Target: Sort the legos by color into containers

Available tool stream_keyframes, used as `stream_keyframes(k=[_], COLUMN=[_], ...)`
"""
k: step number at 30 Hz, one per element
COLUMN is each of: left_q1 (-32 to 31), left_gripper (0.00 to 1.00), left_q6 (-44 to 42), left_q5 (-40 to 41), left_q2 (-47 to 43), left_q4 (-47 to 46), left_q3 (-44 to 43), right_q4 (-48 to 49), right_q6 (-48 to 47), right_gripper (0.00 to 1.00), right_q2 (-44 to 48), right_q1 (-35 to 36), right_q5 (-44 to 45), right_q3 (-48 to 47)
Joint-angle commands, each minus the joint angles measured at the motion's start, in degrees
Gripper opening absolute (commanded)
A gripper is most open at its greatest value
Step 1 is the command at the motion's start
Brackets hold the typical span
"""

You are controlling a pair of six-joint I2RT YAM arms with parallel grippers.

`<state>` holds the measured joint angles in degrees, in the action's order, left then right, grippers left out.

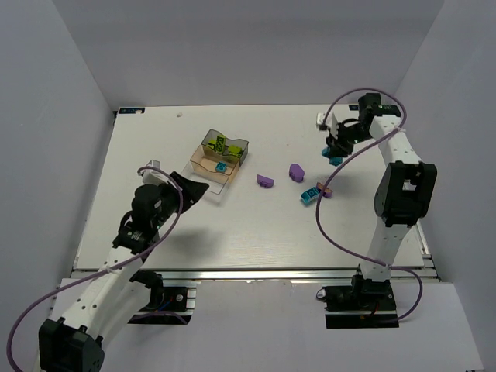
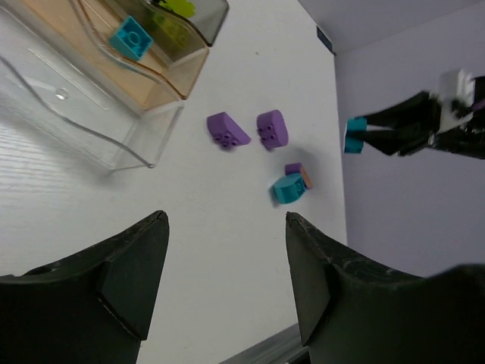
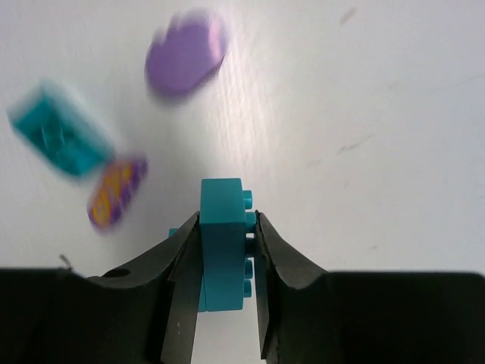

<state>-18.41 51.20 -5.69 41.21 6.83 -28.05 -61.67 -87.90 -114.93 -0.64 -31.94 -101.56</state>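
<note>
I can see another cyan piece joined to my right gripper's cyan brick (image 3: 223, 246). I should pull that piece (image 3: 202, 294) off with my left gripper before I sort both.
My right gripper (image 3: 227, 216) is shut on a cyan brick (image 3: 223, 243), its studs against the right finger. From above, that gripper (image 1: 335, 155) is at the table's far right. Loose on the table lie two purple bricks (image 1: 266, 180) (image 1: 296, 170), a cyan brick (image 1: 309, 194) and a small purple-and-orange piece (image 1: 324, 191). The adjoining containers stand left of centre: the smoky grey one (image 1: 236, 143) with lime green bricks, the orange-tinted one (image 1: 203, 161) with a cyan brick (image 1: 221, 167), and the clear one (image 2: 76, 114). My left gripper (image 2: 226, 220) is open and holds nothing, beside the clear tray.
White walls close in the table on the left, back and right. A purple cable (image 1: 329, 221) loops from the right arm over the table's right side. The metal rail (image 1: 256, 273) runs along the near edge.
</note>
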Motion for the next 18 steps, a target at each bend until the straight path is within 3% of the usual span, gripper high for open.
stream_keyframes(k=[1,2,3,5,6,8,9,11,18], left_q1=[-0.4,-1.3,-1.9,-4.5,-5.5,-8.3,-9.4,-11.9,-16.9], left_gripper=[0.73,0.73,0.73,0.74,0.74,0.75,0.76,0.78,0.8], left_q6=[3.7,4.0,4.0,3.7,3.6,3.7,3.7,3.6,1.0], left_q5=[-7.1,-7.7,-7.8,-7.4,-7.0,-6.5,-6.3,-5.1,-2.5], left_q2=[2.6,4.6,5.4,7.5,9.7,12.0,14.1,16.1,22.9], left_q4=[-9.0,-10.4,-10.9,-11.3,-11.6,-12.8,-13.2,-14.5,-15.8], left_q3=[0.3,-0.2,-1.6,-3.6,-4.5,-7.5,-8.3,-10.7,-17.6], right_q4=[7.8,13.3,24.6,34.6,43.3,48.8,51.6,53.1,46.2], right_q6=[36.3,54.8,61.8,75.3,79.0,83.3,85.2,87.3,98.3], right_gripper=[0.0,0.0,0.0,0.0,0.0,0.0,0.0,0.0,0.0], right_q2=[7.1,9.0,13.0,17.5,21.7,24.6,25.7,25.8,19.0], right_q1=[3.1,4.0,6.4,10.0,14.9,20.5,25.1,29.3,32.2], right_q5=[-19.5,-19.6,-18.8,-11.4,-6.5,10.0,13.4,18.7,20.9], right_q3=[-3.0,-1.2,4.0,9.9,15.1,18.4,19.6,19.5,10.6])
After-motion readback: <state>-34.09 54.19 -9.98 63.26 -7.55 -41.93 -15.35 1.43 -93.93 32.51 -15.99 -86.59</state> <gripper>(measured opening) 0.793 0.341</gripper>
